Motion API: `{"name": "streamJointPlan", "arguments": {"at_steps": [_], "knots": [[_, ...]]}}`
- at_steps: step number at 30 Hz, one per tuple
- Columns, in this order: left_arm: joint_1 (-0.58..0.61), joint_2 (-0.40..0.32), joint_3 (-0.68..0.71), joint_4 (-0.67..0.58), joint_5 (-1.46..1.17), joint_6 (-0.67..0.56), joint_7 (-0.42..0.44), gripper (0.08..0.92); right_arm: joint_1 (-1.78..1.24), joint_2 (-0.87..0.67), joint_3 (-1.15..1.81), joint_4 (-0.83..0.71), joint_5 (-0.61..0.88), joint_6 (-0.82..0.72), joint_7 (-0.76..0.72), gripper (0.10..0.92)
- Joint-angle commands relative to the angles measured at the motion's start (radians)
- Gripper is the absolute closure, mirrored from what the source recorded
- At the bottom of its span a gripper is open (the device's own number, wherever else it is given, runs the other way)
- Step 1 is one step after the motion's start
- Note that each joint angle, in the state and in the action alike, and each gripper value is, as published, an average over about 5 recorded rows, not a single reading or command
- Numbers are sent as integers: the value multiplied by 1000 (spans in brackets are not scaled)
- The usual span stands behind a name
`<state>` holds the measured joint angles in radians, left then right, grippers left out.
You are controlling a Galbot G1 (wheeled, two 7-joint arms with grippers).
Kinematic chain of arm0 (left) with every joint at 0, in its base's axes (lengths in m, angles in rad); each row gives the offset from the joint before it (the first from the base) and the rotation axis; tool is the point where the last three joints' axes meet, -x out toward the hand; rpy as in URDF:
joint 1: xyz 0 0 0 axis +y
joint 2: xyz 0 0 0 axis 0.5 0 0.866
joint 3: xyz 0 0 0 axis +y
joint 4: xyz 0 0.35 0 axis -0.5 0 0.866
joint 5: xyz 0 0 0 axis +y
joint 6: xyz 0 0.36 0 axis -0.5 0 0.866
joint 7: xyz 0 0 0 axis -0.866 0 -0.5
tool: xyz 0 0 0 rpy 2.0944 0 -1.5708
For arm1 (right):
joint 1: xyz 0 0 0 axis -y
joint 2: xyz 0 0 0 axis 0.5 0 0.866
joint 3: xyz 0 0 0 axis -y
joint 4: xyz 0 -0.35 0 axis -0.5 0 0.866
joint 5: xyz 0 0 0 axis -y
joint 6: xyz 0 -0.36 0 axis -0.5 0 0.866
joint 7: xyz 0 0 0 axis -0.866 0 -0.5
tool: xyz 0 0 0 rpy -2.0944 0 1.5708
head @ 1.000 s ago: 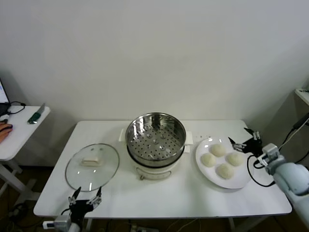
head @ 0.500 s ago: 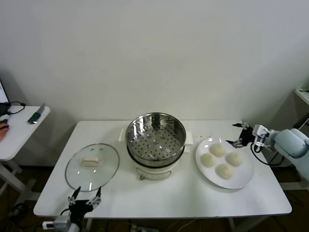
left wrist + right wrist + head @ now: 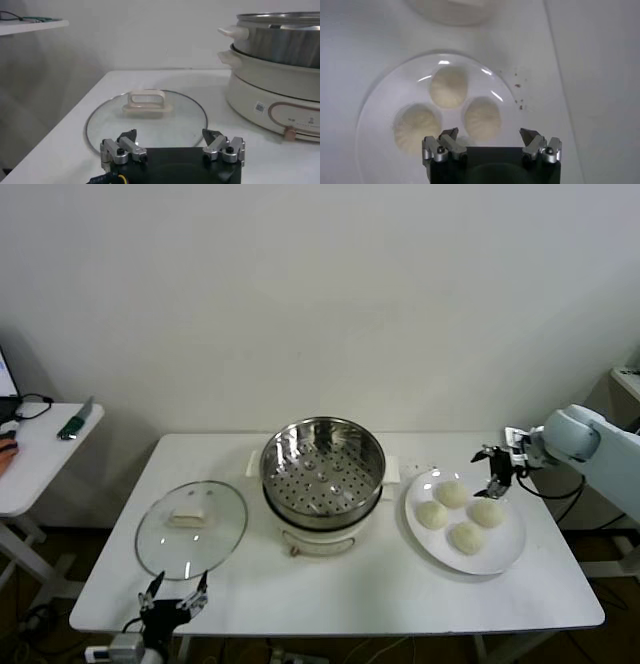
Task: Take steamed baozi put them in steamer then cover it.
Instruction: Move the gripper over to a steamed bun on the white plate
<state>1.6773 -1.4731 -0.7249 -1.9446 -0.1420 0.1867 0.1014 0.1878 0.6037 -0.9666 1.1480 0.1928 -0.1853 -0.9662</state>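
I expect the farthest baozi [image 3: 451,494] to come away by itself when I lift it, because plate shows [image 3: 468,504] between the baozi. Its neighbours and the plate will stay where they are.
Several cream-white steamed baozi [image 3: 451,493] lie on a white plate [image 3: 500,555] at the table's right. My right gripper [image 3: 493,468] hangs open above the plate's far right edge, pointing down, holding nothing. In the right wrist view the baozi [image 3: 482,118] lie just beyond my open right gripper [image 3: 490,135]. The shiny steamer [image 3: 322,469] stands uncovered and empty on its white pot base mid-table. The glass cover [image 3: 191,527] with its cream handle lies flat at the left. My left gripper [image 3: 176,598] waits open at the table's front edge, just short of the cover [image 3: 145,100].
A side table [image 3: 40,454] with a green-handled tool stands at the far left. The white pot base [image 3: 275,95] under the steamer [image 3: 280,35] rises close to the cover. Small dark specks [image 3: 517,86] dot the table beside the plate [image 3: 375,100].
My right arm has swung from the table's right edge up and inward; its gripper now points down over the plate's far right rim. The left arm has not moved.
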Motion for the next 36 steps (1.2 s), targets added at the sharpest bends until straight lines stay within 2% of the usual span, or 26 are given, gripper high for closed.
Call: {"name": "streamJointPlan", "arguments": {"at_steps": [1,9,29,36], "knots": [[7,-15,0,-2,0,-6,-1,177,186,198,-232,-223,-20,27,-132,203],[22,-25,0,0,-7,-15,-4,177,119,306,-181,-356,-56,40,-146,203],[22,-36,-6,13,-16,-21,-5,177,-17,443,-45,-605,-207,131,-157,203],[20,-37,-5,15,-19,-22,-5,177,-26,462,-25,-637,-228,141,-155,203]]}}
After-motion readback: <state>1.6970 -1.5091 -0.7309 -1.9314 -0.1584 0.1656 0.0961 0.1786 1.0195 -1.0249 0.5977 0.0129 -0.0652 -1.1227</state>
